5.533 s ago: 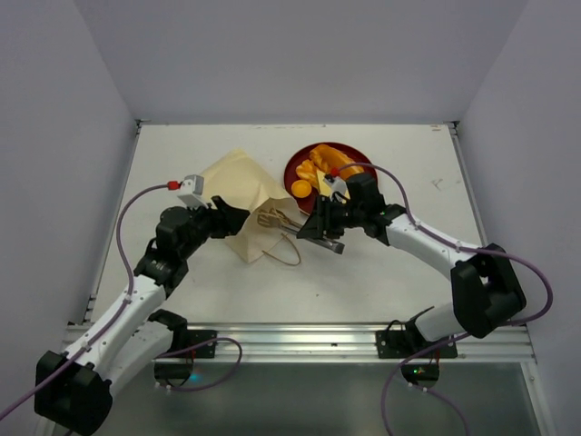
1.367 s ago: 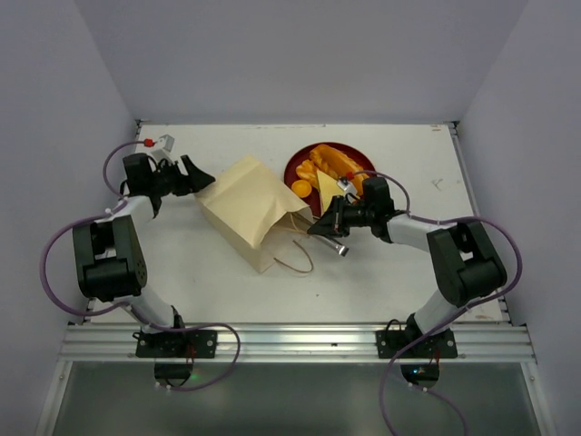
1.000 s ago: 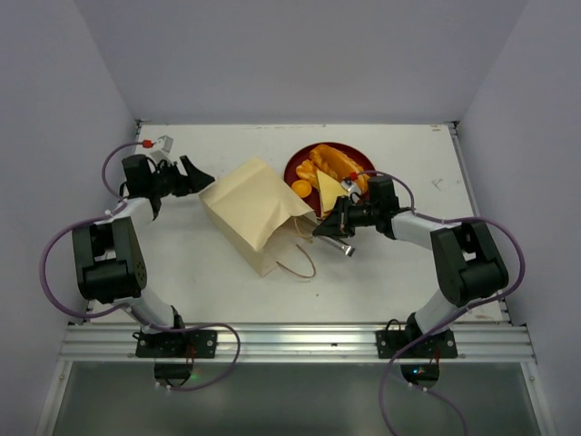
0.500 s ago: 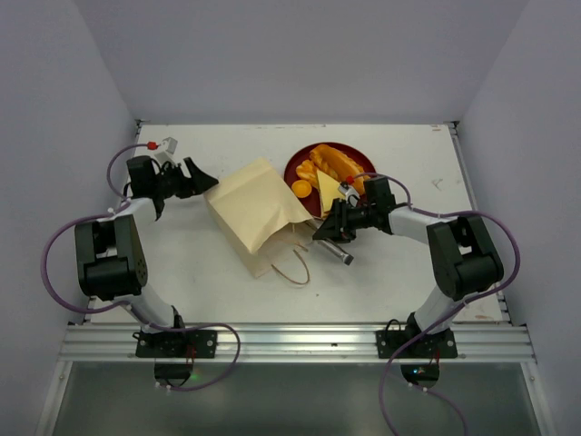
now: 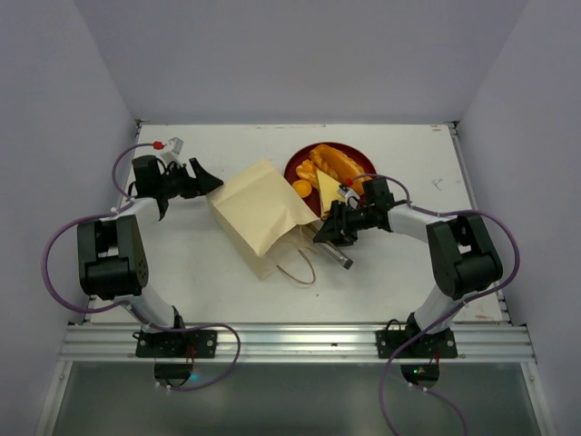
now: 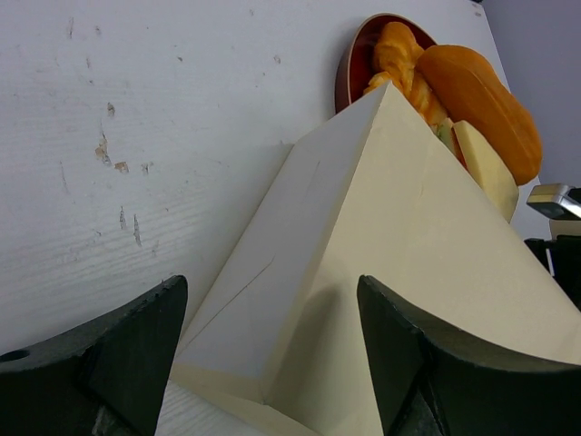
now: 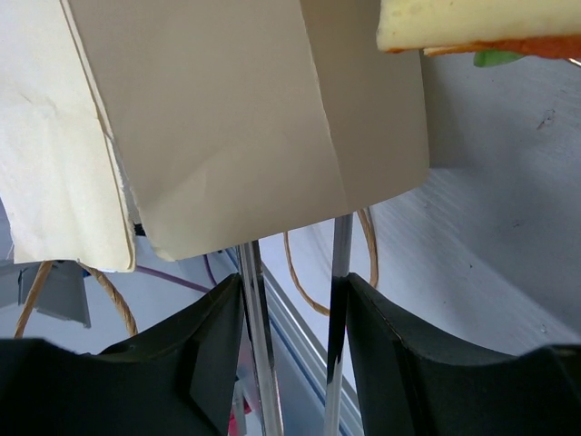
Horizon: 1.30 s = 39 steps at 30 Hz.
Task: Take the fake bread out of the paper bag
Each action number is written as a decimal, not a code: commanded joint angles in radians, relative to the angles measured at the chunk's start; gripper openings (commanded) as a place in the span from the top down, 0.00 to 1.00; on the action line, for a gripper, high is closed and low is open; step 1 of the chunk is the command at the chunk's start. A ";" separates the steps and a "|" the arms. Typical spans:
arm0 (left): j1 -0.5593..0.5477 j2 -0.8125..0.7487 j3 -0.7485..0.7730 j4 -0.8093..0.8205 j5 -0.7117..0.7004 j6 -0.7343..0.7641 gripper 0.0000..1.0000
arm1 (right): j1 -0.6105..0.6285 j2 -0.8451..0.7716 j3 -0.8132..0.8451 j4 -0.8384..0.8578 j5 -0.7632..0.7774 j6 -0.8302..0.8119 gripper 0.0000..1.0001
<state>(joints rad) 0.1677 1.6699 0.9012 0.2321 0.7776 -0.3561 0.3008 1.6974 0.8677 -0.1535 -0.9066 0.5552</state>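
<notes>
The tongs (image 5: 339, 257) have their metal arms (image 7: 261, 331) spread along the open fingers of the robot's right gripper, so the tongs will press together into a narrow piece when that gripper closes.
The cream paper bag (image 5: 261, 211) lies on its side, its mouth toward the right, with its brown cord handles (image 5: 295, 267) on the table. Its inside does not show. The fake bread sits on the red plate (image 5: 298, 165): a long orange roll (image 5: 334, 162), a pale sandwich slice (image 5: 327, 189) and a round orange bun (image 5: 301, 188). My left gripper (image 5: 207, 177) is open at the bag's bottom corner (image 6: 272, 381), one finger on each side. My right gripper (image 5: 332, 238) is at the bag's mouth edge (image 7: 236, 118), jaws apart with silver tongs between them (image 7: 292, 254).
The plate stands just behind the bag's mouth and touches it. In the right wrist view the sandwich slice (image 7: 481, 23) hangs over the bag's edge. The left wrist view shows the roll (image 6: 481, 109) and plate rim (image 6: 349, 77) beyond the bag. White walls close in the table.
The right jaws are still parted, and the silver tongs they hold have swung toward the near side. The left gripper has moved a long way toward the far left corner, and the bag has shifted slightly right.
</notes>
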 commanded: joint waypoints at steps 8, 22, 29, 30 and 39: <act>-0.011 -0.004 -0.007 0.044 0.003 0.006 0.21 | 0.004 0.008 0.048 -0.015 -0.057 0.038 0.48; 0.010 -0.168 -0.010 0.007 -0.138 -0.003 0.19 | 0.000 -0.024 0.151 -0.291 -0.068 -0.222 0.55; 0.013 -0.236 -0.025 -0.013 -0.172 0.011 0.19 | -0.025 -0.028 0.182 -0.388 -0.081 -0.339 0.58; 0.013 -0.248 -0.031 -0.011 -0.172 0.012 0.19 | -0.026 -0.028 0.185 -0.402 -0.081 -0.357 0.58; 0.013 -0.303 -0.080 0.001 -0.156 0.003 0.19 | -0.065 -0.022 0.251 -0.636 -0.055 -0.640 0.60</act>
<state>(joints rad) 0.1749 1.4021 0.8394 0.2131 0.6151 -0.3561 0.2417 1.7004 1.0824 -0.6853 -0.9379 0.0353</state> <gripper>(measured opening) 0.814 0.410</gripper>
